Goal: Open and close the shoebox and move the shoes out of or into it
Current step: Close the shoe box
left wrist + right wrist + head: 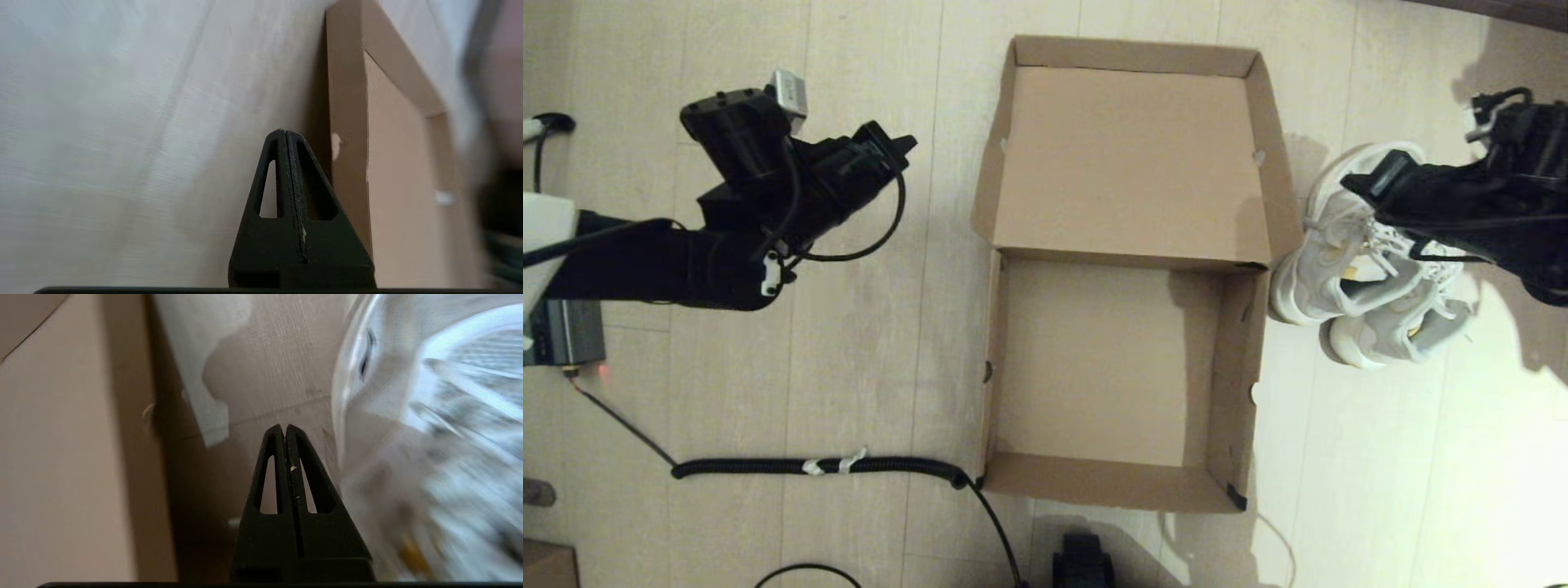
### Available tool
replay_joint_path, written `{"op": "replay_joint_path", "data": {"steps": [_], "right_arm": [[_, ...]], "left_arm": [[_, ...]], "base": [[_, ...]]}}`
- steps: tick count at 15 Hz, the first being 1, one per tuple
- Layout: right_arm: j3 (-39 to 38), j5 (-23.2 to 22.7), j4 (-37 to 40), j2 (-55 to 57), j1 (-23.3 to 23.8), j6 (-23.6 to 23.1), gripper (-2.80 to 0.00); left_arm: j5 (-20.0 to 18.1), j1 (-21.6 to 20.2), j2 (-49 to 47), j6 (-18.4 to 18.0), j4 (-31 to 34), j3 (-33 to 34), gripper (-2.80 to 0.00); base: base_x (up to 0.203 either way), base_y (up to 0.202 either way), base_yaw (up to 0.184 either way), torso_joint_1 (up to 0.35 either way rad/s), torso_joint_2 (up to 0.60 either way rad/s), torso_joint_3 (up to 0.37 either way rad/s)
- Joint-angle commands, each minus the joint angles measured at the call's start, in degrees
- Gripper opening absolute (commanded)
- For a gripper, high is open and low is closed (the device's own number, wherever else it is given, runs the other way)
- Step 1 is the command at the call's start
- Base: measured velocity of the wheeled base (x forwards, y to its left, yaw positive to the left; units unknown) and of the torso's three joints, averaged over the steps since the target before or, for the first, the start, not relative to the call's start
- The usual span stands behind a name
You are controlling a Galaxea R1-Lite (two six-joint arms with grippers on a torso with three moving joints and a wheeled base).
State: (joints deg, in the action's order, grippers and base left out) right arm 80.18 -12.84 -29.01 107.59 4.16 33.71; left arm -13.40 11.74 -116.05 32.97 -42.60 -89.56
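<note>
My right gripper should swing past the shoe's toe to the lid's notched side [1260, 157] before both grippers lift the lid, because the far shoe [1341, 240] crowds the lid under my right gripper.
The brown cardboard shoebox [1225, 367] lies open on the floor, its hinged lid [1127, 163] folded back flat and its inside bare. The two white mesh shoes [1372, 294] stand side by side on the floor just right of the box. My right gripper [1364, 184] hangs shut above the far shoe, holding nothing; in the right wrist view the right gripper [284, 426] points at the floor between the shoebox [61, 457] and a shoe [408, 457]. My left gripper [903, 145] is shut and empty, left of the lid; the left gripper [284, 131] faces the shoebox [400, 183].
A black ribbed cable [817, 466] runs along the floor to the box's near left corner. A grey device [560, 335] with a red light sits at the left edge. A small brown box corner [547, 563] shows at the bottom left.
</note>
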Motion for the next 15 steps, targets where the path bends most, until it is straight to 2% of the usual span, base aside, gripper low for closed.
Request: {"op": "replay_joint_path", "data": {"steps": [1, 3, 4, 6, 8, 9, 11, 14, 15], "right_arm": [[7.60, -1.15, 1.39, 8.64, 0.76, 2.18, -2.80], [15.32, -2.73, 4.29, 12.78, 0.51, 6.00, -2.80], [18.55, -4.79, 6.81, 13.57, 0.47, 9.88, -2.80], [23.34, -11.33, 10.83, 14.34, 0.55, 17.60, -2.80], [26.89, -13.28, 13.34, 15.73, 0.58, 18.99, -2.80], [28.90, -14.14, 15.06, 16.05, 0.59, 21.07, -2.80], [30.42, -18.93, 16.13, 15.63, 0.66, 27.70, -2.80], [30.23, -19.60, 15.65, 13.04, 1.23, 27.29, -2.80], [30.04, -19.53, 16.21, 11.47, 2.04, 25.66, -2.80]], "left_arm": [[-3.63, -0.25, -4.50, 4.27, 0.33, -4.18, -2.80], [-6.65, -0.33, -6.37, 11.26, 0.39, -7.61, -2.80], [-7.68, -0.46, -7.25, 13.24, 0.45, -9.81, -2.80], [-11.16, -0.95, -8.68, 14.23, 0.57, -12.94, -2.80], [-17.45, -1.09, -9.09, 14.53, 0.47, -13.59, -2.80], [-18.61, -1.10, -9.83, 14.65, 0.40, -14.15, -2.80], [-19.16, -1.02, -10.48, 14.75, 0.50, -14.68, -2.80], [-18.77, -1.10, -10.65, 14.75, 0.15, -14.24, -2.80], [-18.77, -1.10, -10.52, 14.75, 0.15, -14.27, -2.80]], "base": [[0.000, 0.000, 0.000, 0.000, 0.00, 0.000], [0.000, 0.000, 0.000, 0.000, 0.00, 0.000], [0.000, 0.000, 0.000, 0.000, 0.00, 0.000], [0.000, 0.000, 0.000, 0.000, 0.00, 0.000], [0.000, 0.000, 0.000, 0.000, 0.00, 0.000], [0.000, 0.000, 0.000, 0.000, 0.00, 0.000], [0.000, 0.000, 0.000, 0.000, 0.00, 0.000], [0.000, 0.000, 0.000, 0.000, 0.00, 0.000], [0.000, 0.000, 0.000, 0.000, 0.00, 0.000]]}}
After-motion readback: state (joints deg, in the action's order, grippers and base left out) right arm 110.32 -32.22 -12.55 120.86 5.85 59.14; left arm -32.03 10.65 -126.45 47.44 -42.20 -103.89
